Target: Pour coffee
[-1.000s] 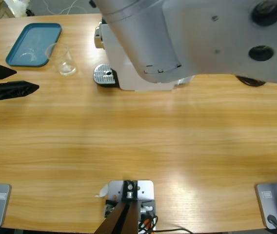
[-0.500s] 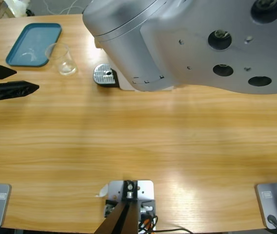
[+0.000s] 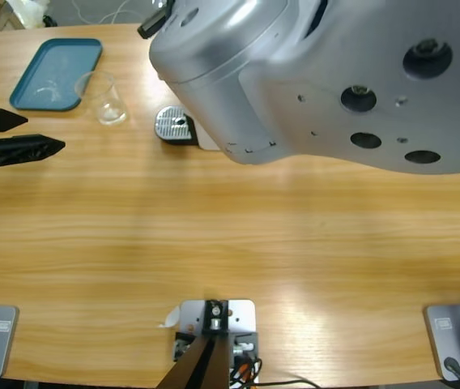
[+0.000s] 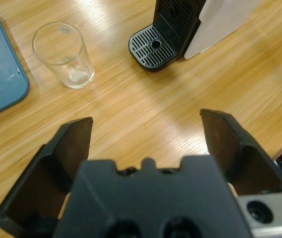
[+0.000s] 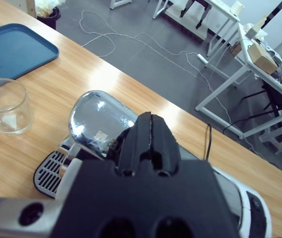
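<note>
The clear glass tumbler's base looks less wide than the black drip tray, so the tumbler will fit there standing up when I bring it over.
A clear glass tumbler stands by the blue tray; it looks empty, and no coffee is in view. The glass sits ahead and to the right of my left gripper, which is open with nothing between its jaws and hovers low over the table at the left edge. The white coffee machine shows its black drip tray. My right gripper is shut, held above the machine's chrome head. The glass lies to its left.
A blue tray lies at the back left corner, beside the glass. The right arm's big silver elbow covers most of the machine and the back right of the table in the high view. Bare wooden tabletop spans the middle and front.
The big silver arm has swung and turned over the coffee machine, hiding more of its white body. The left gripper and the glass have not moved.
</note>
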`<state>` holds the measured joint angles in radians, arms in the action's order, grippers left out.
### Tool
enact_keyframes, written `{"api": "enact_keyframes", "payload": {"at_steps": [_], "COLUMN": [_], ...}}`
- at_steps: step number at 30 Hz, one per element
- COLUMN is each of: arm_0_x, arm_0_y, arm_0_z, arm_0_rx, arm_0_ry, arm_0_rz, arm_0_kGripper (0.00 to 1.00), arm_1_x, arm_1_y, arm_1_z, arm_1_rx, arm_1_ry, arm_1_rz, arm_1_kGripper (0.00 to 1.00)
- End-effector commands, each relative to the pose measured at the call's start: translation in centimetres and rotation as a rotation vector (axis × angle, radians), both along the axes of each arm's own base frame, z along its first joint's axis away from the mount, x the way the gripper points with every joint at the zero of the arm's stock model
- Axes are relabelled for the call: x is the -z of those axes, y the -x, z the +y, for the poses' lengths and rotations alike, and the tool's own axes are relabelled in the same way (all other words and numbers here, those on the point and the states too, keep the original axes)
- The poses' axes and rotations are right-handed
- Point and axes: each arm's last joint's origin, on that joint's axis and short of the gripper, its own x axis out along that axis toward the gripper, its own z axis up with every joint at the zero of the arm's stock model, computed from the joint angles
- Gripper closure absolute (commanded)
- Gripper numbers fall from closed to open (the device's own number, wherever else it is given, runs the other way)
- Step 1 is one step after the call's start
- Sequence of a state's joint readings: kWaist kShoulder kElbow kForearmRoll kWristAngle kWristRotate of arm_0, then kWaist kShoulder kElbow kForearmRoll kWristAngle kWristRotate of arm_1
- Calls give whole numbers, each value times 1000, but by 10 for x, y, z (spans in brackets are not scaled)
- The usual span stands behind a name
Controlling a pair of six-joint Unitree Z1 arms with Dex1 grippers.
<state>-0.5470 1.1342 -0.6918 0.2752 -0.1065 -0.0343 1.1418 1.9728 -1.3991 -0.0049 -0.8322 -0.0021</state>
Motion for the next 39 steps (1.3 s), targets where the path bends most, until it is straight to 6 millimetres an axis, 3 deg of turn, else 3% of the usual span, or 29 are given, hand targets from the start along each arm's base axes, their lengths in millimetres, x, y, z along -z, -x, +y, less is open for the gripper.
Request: {"api": "enact_keyframes", "payload": {"at_steps": [1,22,28,32,35,39], "arm_0_x": [14,14,14,15,15,15], "arm_0_y": [-2,-3,-3,-4,-5,-3], "arm_0_z": [-3,-4,-4,-5,-5,-5], "arm_0_rx": [22,24,26,29,29,33], "arm_0_ry": [-26,-27,-27,-27,-28,-24], "arm_0_rz": [53,58,61,66,68,67], "arm_0_kGripper": [64,64,64,64,64,59], "arm_1_x": [99,129,119,79,15,-76], "arm_1_y": [12,15,15,17,17,31], "arm_1_z": [9,7,5,0,-23,-64], "arm_1_rx": [-49,-38,-29,-36,-39,-95], "arm_1_ry": [214,202,188,116,-34,-189], "arm_1_rz": [139,194,173,123,59,-69], "arm_1_kGripper": [1000,1000,1000,1000,1000,1000]}}
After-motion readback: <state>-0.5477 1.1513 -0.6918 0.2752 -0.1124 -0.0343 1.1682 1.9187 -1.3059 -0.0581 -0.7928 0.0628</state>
